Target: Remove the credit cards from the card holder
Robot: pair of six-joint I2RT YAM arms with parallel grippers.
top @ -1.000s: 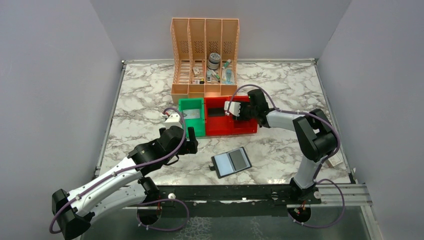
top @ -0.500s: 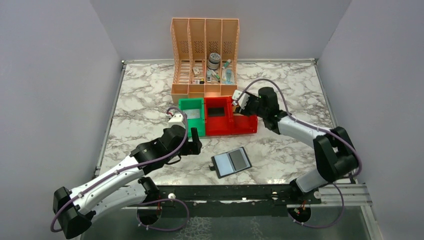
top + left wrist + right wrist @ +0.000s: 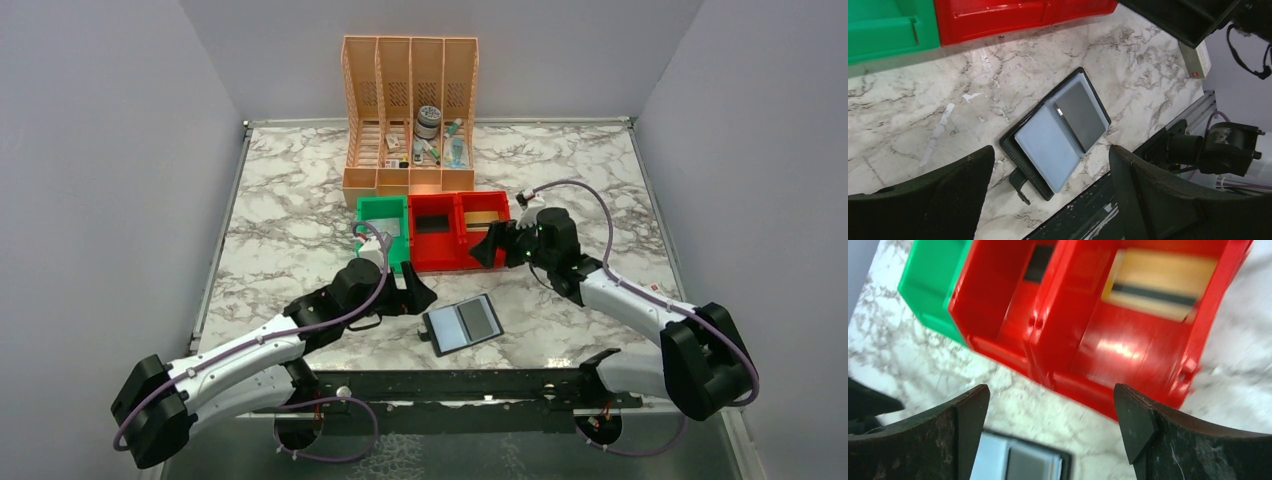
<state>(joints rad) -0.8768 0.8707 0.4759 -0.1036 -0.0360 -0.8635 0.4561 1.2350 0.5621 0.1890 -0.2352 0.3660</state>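
Note:
The grey card's inner edge faces the card holder's fold, so my left gripper should take that edge while my right gripper pins the card holder's outer side.
The card holder lies open on the marble near the front edge, pale blue lining up. A dark grey credit card sits in its right half. In the left wrist view the card holder and grey card lie below my left gripper, which is open and empty. My left gripper hovers just left of the holder. My right gripper is open and empty at the red bin's near right corner. A tan card lies in the right red compartment and a dark card in the left one.
The red bin and the green bin stand side by side mid-table; a pale card lies in the green one. An orange file organiser with small items stands behind them. The table's front rail runs close to the holder.
My right gripper has opened wide and drawn back from over the red bin, where a tan card now shows. My left gripper has moved right, closer to the card holder.

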